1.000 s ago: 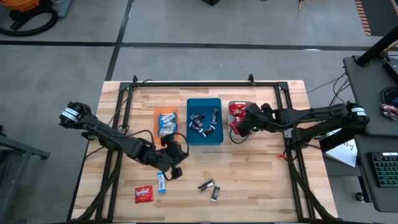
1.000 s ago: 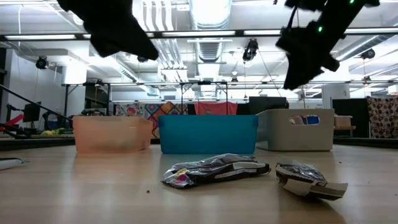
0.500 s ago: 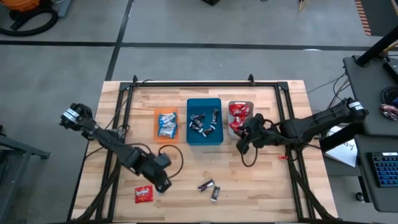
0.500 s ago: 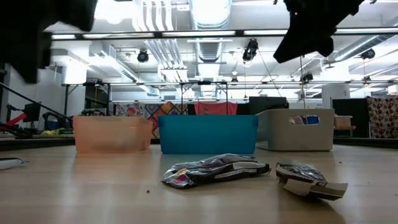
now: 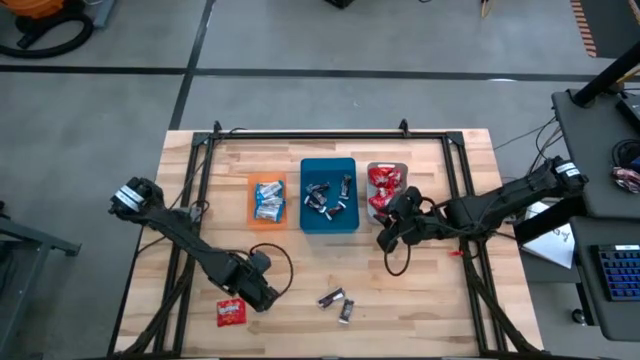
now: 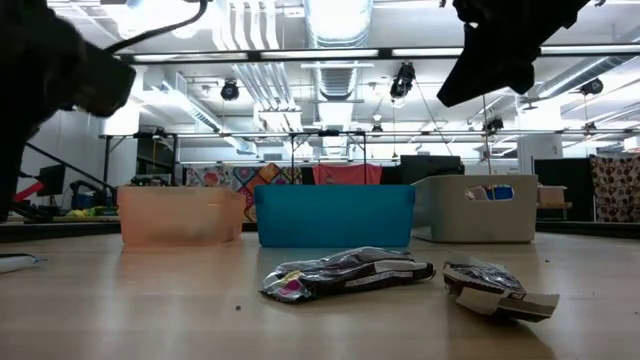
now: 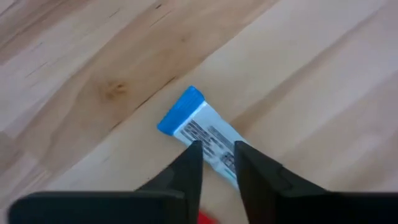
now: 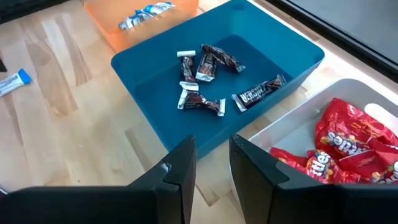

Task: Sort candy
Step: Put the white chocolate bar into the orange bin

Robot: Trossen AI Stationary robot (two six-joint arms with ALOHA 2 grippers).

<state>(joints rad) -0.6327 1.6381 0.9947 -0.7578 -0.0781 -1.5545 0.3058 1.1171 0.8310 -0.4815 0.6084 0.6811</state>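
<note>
My left gripper needs to open its fingers, turn in line with the wrapper (image 7: 215, 144) and grip the wrapper's long sides, because the blue-and-white candy (image 7: 200, 124) lies at a slant to the fingers.
A blue-and-white candy (image 7: 198, 129) lies flat on the wooden table (image 5: 420, 310) near its front left. My left gripper (image 7: 214, 149) points down right over it, its fingers a little apart. In the high view this gripper (image 5: 260, 294) hides the candy. A red candy (image 5: 230, 312) lies just left of it, and two dark candies (image 5: 332, 298) (image 5: 346, 312) lie to its right. My right gripper (image 5: 386, 240) hangs in the air near the grey tray's front, slightly open with nothing between its fingers (image 8: 180, 168). My left gripper comes at the blue-and-white candy from above, one fingertip (image 7: 191, 155) on each side of the wrapper's middle (image 7: 214, 144). The candy lies flat on the table. I cannot tell whether the fingers touch it.
Three trays stand in a row at mid-table. The orange tray (image 5: 251, 200) holds blue-and-white candies, the teal tray (image 5: 328, 165) holds dark ones and the grey tray (image 5: 385, 167) holds red ones. Bare wood lies at the front right.
My left gripper has gone down and toward the table's near left corner, tipping and rolling until it points down over the blue-and-white candy. My right gripper has drawn back from above the grey tray toward the near edge.
</note>
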